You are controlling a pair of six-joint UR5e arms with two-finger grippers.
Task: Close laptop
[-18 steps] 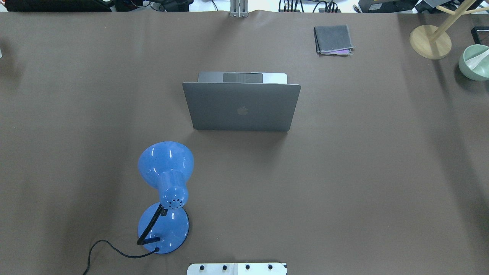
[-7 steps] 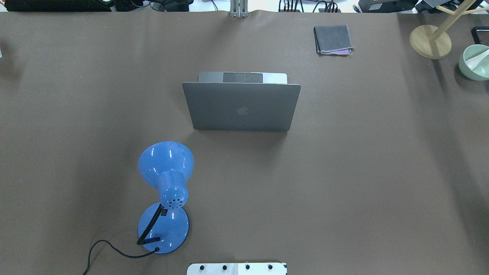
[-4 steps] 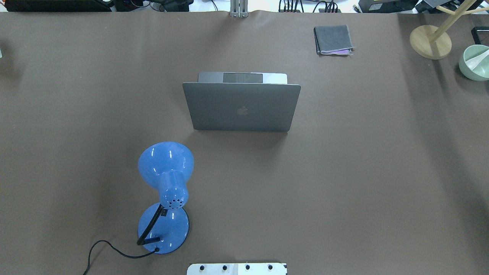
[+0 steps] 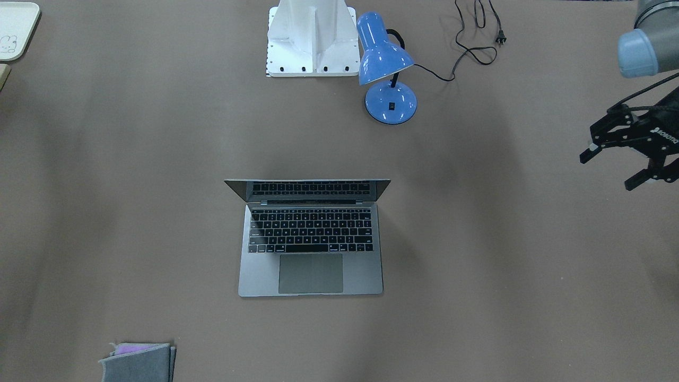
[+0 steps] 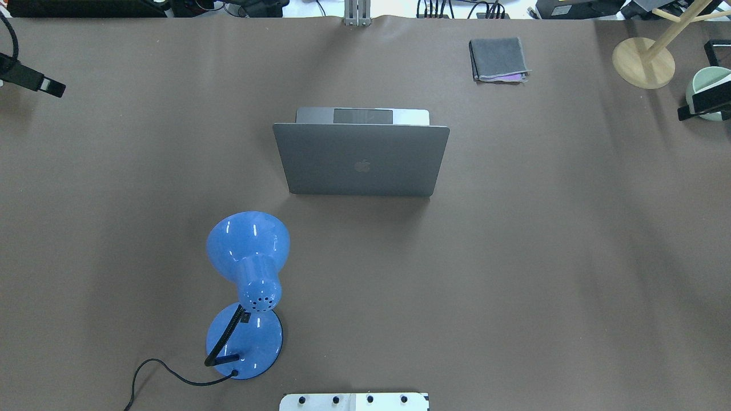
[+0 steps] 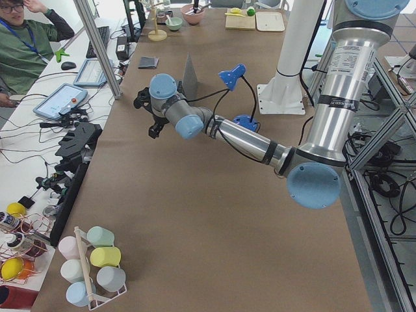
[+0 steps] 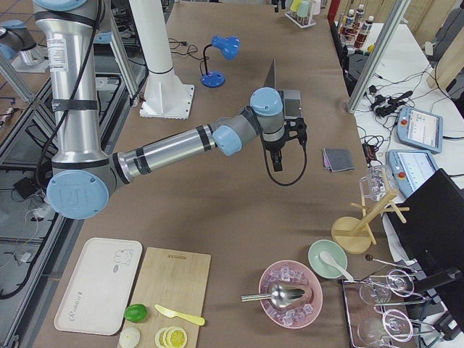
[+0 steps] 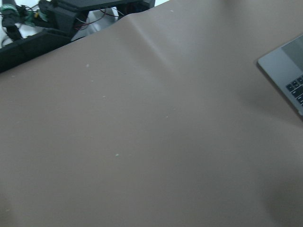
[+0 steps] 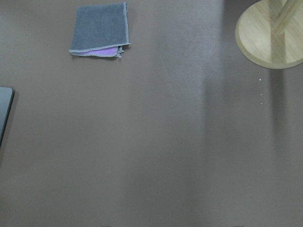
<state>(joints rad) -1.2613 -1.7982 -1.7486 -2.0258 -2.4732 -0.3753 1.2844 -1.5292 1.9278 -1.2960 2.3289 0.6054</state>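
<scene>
I expect the lid (image 4: 308,190) to fold down flat when I push it, since it already leans forward from the hinge (image 4: 311,202) over the keyboard.
The space-grey laptop (image 5: 361,162) stands open in the middle of the table, its lid back with the apple logo toward the overhead camera. The front view shows its keyboard and trackpad (image 4: 310,239). My left gripper (image 4: 607,171) is open and empty, in the air far off the laptop's side; one of its fingers (image 5: 45,84) shows at the overhead view's left edge. A part of my right gripper (image 5: 705,104) shows at the right edge, and it is open and empty. A laptop corner (image 8: 289,78) shows in the left wrist view and an edge (image 9: 4,113) in the right wrist view.
A blue desk lamp (image 5: 248,268) with a black cord stands near the robot's side, left of the laptop. A grey folded cloth (image 5: 498,58), a wooden stand base (image 5: 642,63) and a green bowl (image 5: 708,85) are at the far right.
Both grippers have come into the overhead view, the left at the left edge and the right at the right edge. The laptop and the lamp have not moved.
</scene>
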